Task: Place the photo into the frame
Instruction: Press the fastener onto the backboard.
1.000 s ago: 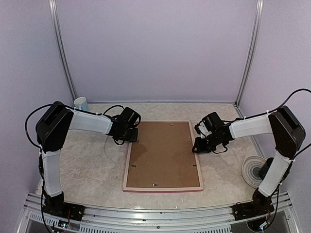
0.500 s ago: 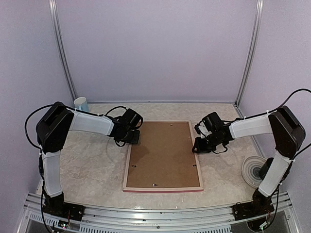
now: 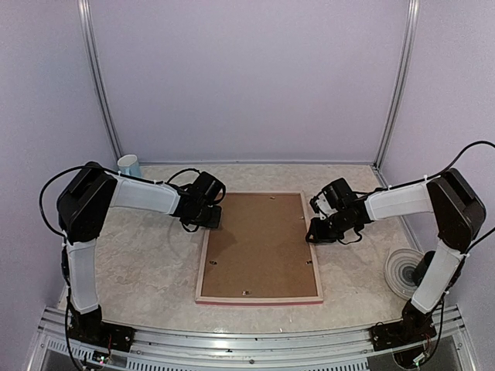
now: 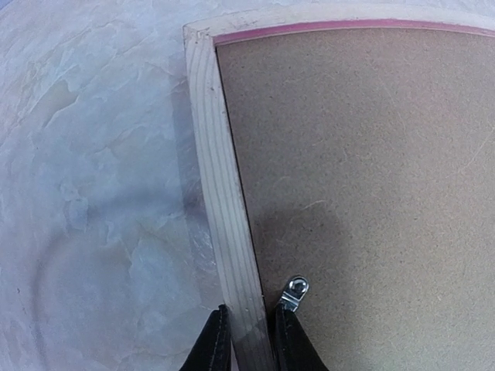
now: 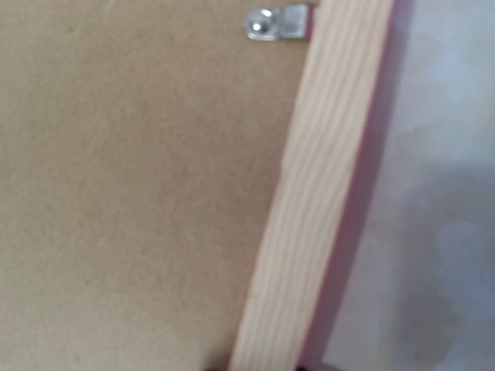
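My left gripper should open, back away and grip the frame's bar squarely nearer the frame's far corner, because the bar runs at a slant through it beside the metal clip.
The frame lies face down on the table, pale wood back up, with a thin pink edge showing. A brown backing board fills it. The photo is hidden. My left gripper straddles the left rail near the far corner. In the left wrist view its black fingers press both sides of the frame's rail, beside a metal clip. My right gripper sits on the right rail. In the right wrist view the frame's rail runs down between the right gripper's barely visible fingertips.
A pale blue cup stands at the back left corner. A round white ringed object lies near the right arm's base. Another metal clip lies on the backing board. Purple walls close in the table on three sides.
My left gripper has narrowed its fingers onto the frame's left rail and shifted slightly. The right arm and the frame have not moved.
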Motion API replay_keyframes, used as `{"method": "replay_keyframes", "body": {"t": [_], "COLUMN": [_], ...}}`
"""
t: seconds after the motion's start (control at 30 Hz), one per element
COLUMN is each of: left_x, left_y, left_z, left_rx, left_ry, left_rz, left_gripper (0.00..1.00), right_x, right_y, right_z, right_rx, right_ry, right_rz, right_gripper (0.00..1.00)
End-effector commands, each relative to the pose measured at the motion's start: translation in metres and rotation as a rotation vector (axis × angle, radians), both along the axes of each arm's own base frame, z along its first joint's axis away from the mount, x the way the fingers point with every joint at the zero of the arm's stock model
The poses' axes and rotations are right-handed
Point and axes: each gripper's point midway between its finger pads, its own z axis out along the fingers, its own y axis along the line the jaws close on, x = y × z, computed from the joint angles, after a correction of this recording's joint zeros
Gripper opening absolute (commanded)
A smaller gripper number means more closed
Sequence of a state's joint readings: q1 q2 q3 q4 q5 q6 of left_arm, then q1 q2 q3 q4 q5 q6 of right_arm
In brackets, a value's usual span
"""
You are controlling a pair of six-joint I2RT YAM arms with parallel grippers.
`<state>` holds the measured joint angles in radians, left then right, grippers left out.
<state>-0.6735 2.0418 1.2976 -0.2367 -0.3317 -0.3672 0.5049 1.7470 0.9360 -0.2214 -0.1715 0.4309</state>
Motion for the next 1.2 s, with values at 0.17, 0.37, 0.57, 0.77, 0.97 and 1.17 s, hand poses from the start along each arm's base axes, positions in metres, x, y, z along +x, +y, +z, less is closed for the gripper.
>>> {"method": "replay_keyframes", "body": {"t": [0.17, 0.37, 0.57, 0.77, 0.97, 1.17], "left_x": [-0.019, -0.008, -0.004, -0.006, -0.005, -0.003], "left_y": [0.031, 0.033, 0.031, 0.034, 0.041, 0.037], "left_z": [-0.047, -0.026, -0.031, -0.04, -0.044, -0.037], "left_rx": [0.11, 0.094, 0.122, 0.055, -0.045, -0.169], "left_ry": [0.112, 0.023, -0.025, -0.044, -0.059, -0.077], "left_rz": [0.036, 0.097, 0.147, 0.214, 0.294, 0.333], "left_gripper": [0.11, 0.11, 0.11, 0.16, 0.21, 0.32], "right_x": [-0.007, -0.008, -0.008, -0.011, -0.014, -0.015], "right_y": [-0.017, -0.017, -0.016, -0.014, -0.013, -0.013], "right_z": [-0.021, -0.022, -0.024, -0.025, -0.03, -0.032], "right_rx": [-0.073, -0.072, -0.069, -0.063, -0.057, -0.058], "right_ry": [0.055, 0.057, 0.062, 0.07, 0.084, 0.089], "right_rz": [-0.011, -0.009, -0.004, 0.012, 0.024, 0.03], "right_gripper": [0.23, 0.23, 0.21, 0.17, 0.12, 0.08]}}
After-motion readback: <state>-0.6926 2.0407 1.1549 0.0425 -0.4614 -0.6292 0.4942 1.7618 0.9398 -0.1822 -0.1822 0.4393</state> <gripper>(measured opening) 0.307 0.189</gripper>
